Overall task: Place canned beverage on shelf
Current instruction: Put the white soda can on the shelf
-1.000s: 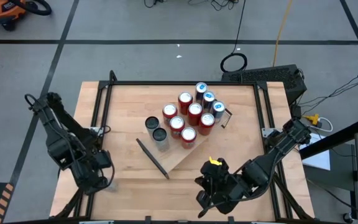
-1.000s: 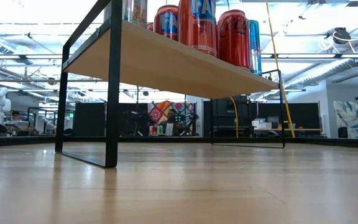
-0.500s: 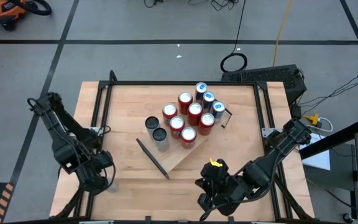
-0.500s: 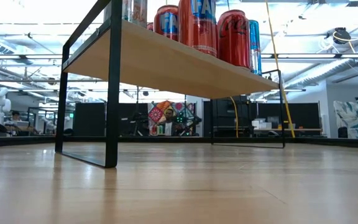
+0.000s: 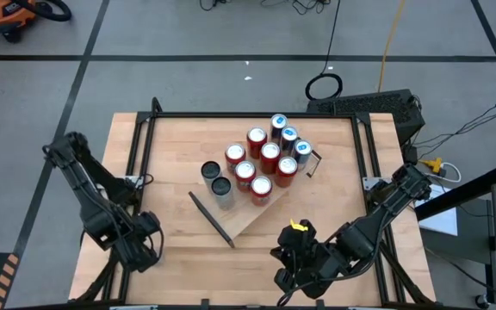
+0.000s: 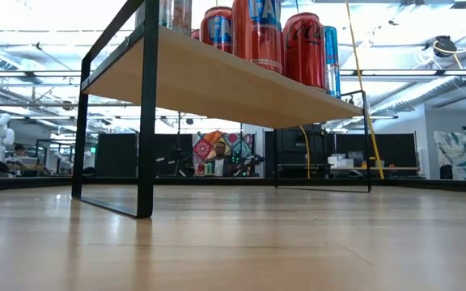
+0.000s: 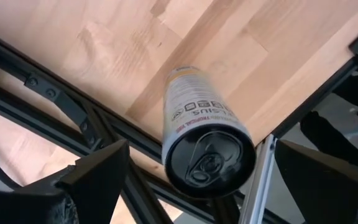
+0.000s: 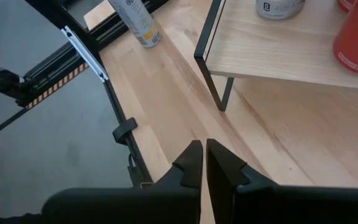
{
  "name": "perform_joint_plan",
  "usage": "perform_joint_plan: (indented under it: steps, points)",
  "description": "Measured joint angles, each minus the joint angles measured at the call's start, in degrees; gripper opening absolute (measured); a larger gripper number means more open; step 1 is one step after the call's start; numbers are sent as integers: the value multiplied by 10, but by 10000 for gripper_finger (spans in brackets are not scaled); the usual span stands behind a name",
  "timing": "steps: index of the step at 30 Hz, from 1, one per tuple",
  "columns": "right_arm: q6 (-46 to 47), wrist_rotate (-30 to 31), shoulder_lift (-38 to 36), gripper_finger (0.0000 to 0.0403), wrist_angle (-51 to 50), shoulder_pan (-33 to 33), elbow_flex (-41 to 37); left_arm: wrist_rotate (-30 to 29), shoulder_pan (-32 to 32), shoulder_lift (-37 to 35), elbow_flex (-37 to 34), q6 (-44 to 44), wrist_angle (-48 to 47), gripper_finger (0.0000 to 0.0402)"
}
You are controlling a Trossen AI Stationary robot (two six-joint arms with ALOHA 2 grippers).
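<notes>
The white can's black top (image 7: 211,160) is in the middle between my left gripper's open fingers, so that gripper should keep going down and close around the can's upper body (image 7: 205,118).
A slim white can with a black top (image 7: 204,137) stands upright on its base at the table's near left corner, beside the black frame; it also shows in the right wrist view (image 8: 135,22). My left gripper (image 7: 202,149) is open above it, one finger on either side of the can's top, apart from it; in the high view the gripper (image 5: 145,245) hides the can. The shelf (image 5: 250,217) stands mid-table on its black brackets and carries several cans (image 5: 265,159); it shows from below in the low view (image 6: 217,81). My right gripper (image 8: 204,163) is shut and empty at the near edge.
The table's black frame rails (image 7: 73,112) run close by the can. The shelf's near bracket (image 5: 211,220) faces the can's corner, with bare tabletop (image 5: 188,258) between them. A person (image 6: 219,166) shows far off in the room behind.
My left gripper has moved a little toward the table's right and near edge, over the can at the near left corner, which now lies hidden under it in the high view. The can and the shelf have stayed put.
</notes>
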Motion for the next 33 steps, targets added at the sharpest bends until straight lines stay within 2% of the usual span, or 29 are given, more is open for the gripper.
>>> perform_joint_plan:
  steps: [7,17,22,33]
  points:
    - [2,0,0,0,0,0,0,27,0,30,0,0,13,392]
    - [10,0,0,0,0,0,0,29,-8,66,-6,0,15,391]
    - [17,1,0,0,7,0,0,71,-12,69,-36,5,42,389]
    - [28,3,0,0,20,0,0,68,-18,69,-38,5,57,315]
